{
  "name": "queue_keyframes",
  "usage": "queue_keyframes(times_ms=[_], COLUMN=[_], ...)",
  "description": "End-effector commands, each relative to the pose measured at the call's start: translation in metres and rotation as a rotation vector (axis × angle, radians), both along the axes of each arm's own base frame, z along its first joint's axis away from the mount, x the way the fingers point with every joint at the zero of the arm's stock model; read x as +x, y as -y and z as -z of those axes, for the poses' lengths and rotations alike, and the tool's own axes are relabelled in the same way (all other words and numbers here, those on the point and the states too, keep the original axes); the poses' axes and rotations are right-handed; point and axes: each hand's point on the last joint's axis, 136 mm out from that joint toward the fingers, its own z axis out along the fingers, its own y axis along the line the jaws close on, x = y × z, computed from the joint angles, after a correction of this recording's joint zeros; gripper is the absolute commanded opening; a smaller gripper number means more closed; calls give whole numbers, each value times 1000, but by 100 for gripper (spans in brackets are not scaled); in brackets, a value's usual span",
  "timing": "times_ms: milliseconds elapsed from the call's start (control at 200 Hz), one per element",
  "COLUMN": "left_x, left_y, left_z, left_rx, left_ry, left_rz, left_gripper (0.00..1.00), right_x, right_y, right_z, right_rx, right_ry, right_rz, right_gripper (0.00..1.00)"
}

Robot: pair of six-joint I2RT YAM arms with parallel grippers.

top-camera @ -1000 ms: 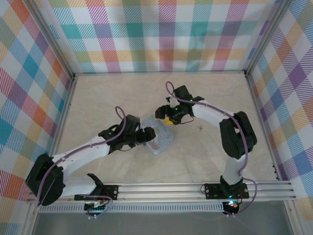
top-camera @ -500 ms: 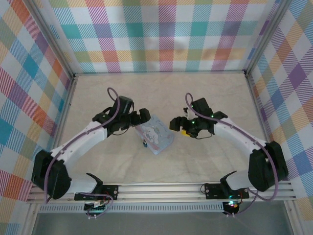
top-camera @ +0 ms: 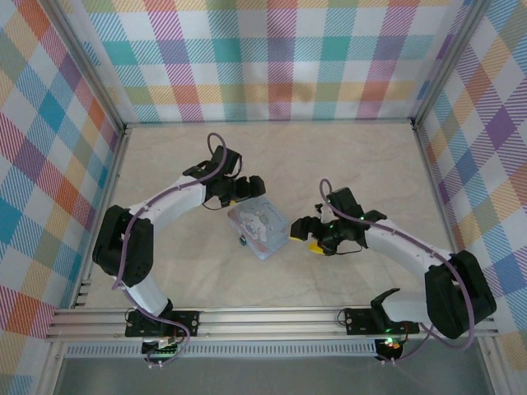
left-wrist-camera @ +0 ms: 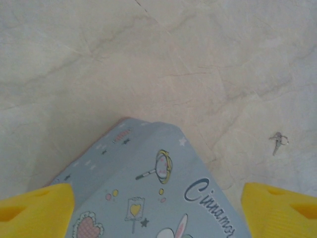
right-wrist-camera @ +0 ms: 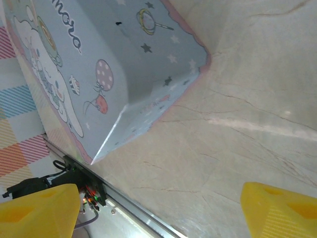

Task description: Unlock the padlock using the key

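Observation:
The box sits crooked with its padlock (top-camera: 243, 240) pointing off at an angle, so both of the robot's grippers should turn the box by its sides (top-camera: 278, 243) until the padlock faces the near bar.
A light blue cartoon-printed box (top-camera: 260, 231) lies mid-table. A small dark piece (top-camera: 241, 241) at its near left edge looks like the padlock, too small to be sure. A small metal key (left-wrist-camera: 278, 141) lies on the bare table beyond the box in the left wrist view. My left gripper (top-camera: 247, 188) hovers at the box's far corner, open, its yellow fingertips (left-wrist-camera: 34, 208) standing either side of the box top (left-wrist-camera: 148, 188). To the right of the box my right gripper (top-camera: 303, 234) is open, the box's side (right-wrist-camera: 114, 59) ahead of it and nothing between its fingers.
Plaid walls enclose the table on three sides. An aluminium rail (top-camera: 272, 319) with the arm bases runs along the near edge. The marbled tabletop (top-camera: 354, 156) spreads bare behind and to the right of the box.
My left arm has swung from the box's left side round to its far corner. My right arm has come from the box's far side down to its right side. The box stayed put.

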Motion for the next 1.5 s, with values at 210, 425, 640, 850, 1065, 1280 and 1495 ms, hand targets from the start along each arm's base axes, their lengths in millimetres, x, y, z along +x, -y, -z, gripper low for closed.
queue_keyframes(times_ms=[210,425,640,850,1065,1280,1495], left_x=[-33,-54,-68,-67,-52,-34,-33], left_y=[-6,-20,-28,-56,-104,-86,-58], left_z=[0,1,6,-26,-35,-3,6], left_rx=[-72,-83,-99,-10,194,169,65], left_ry=[-29,-21,-31,83,122,66,36], left_rz=[8,-31,-64,-135,-236,-186,-132], left_gripper=[75,69,63,74,83,85,73], right_x=[35,65,95,107,98,87,87], right_y=[-41,-59,-75,-75,-71,-77,-82], right_z=[-17,-15,-10,-7,-3,0,1], right_rx=[149,146,115,61,29,34,45], right_ry=[16,27,37,39,32,16,14], right_rz=[-37,-57,-87,-88,-87,-97,-103], right_gripper=[74,65,59,65,69,68,62])
